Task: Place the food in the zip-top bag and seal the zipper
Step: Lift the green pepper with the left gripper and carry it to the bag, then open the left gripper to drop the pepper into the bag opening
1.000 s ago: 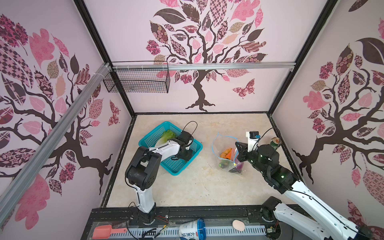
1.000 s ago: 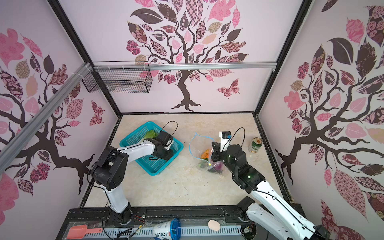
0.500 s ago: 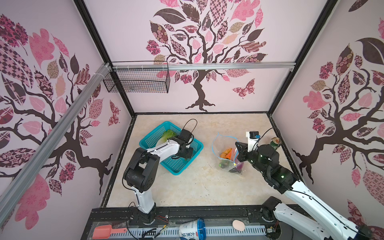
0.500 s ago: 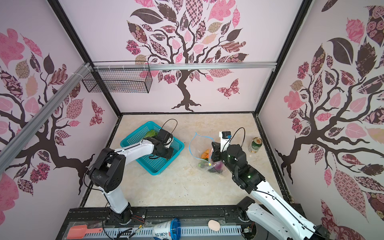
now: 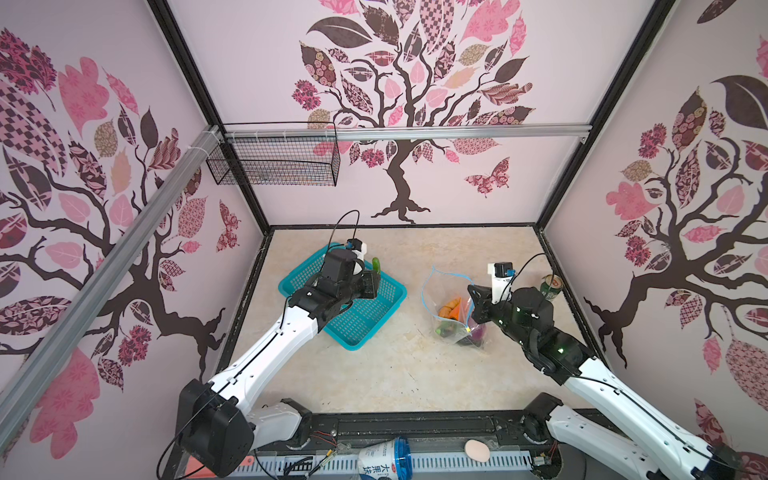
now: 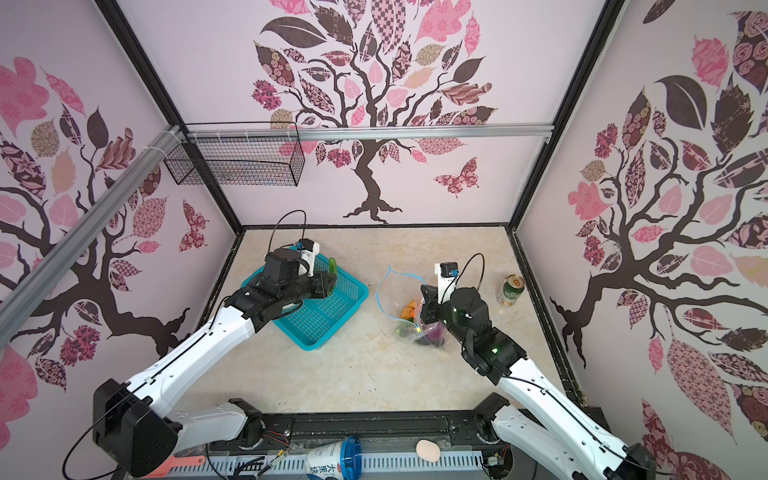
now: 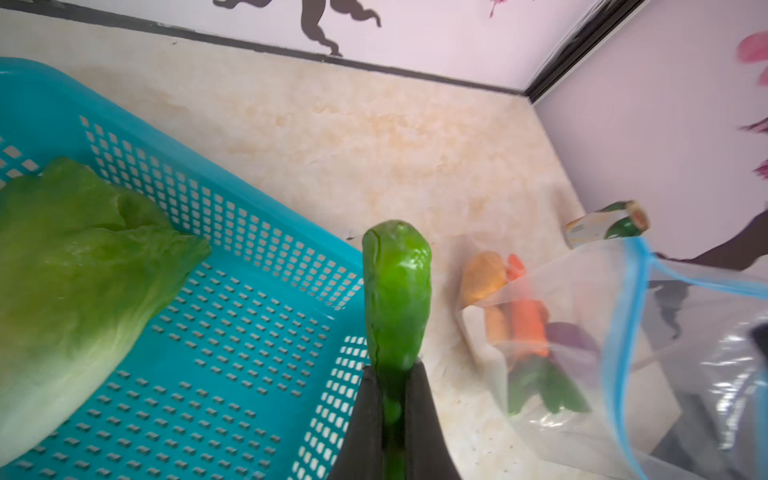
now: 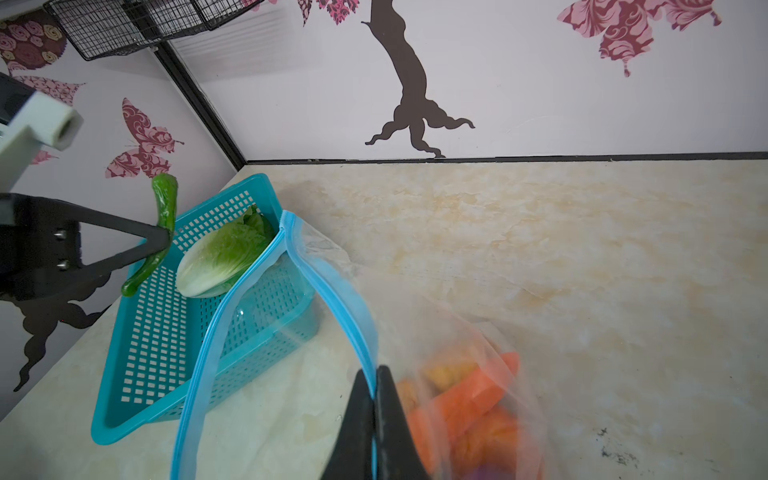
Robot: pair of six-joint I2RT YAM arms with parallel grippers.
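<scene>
The zip-top bag's opening (image 5: 444, 288) gapes toward the green pepper, so my left gripper should keep going into that opening and let the pepper go above the carrot (image 5: 450, 307).
My left gripper (image 7: 392, 368) is shut on a green pepper (image 7: 397, 291) and holds it above the right rim of the teal basket (image 5: 361, 345). The pepper (image 5: 376, 266) sticks up past the fingertips. A lettuce (image 7: 75, 266) lies in the basket. The zip-top bag (image 5: 453, 316) lies right of the basket with its mouth gaping. My right gripper (image 8: 375, 374) is shut on the light-blue zipper (image 8: 332, 282) and holds that edge up. Inside the bag are a carrot (image 8: 469, 399), tan and orange pieces and a dark purple one. The yellow slider (image 6: 417, 329) sits at the near end.
A green drink can (image 5: 552, 286) stands by the right wall behind my right arm. A black wire basket (image 5: 274, 164) hangs on the back wall. On the front rail lie a pale egg-shaped object (image 5: 477, 451) and a bottle (image 5: 384, 459).
The left gripper has shut on the green pepper in the basket and lifted it high toward the right rim. The right arm and the bag have not moved.
</scene>
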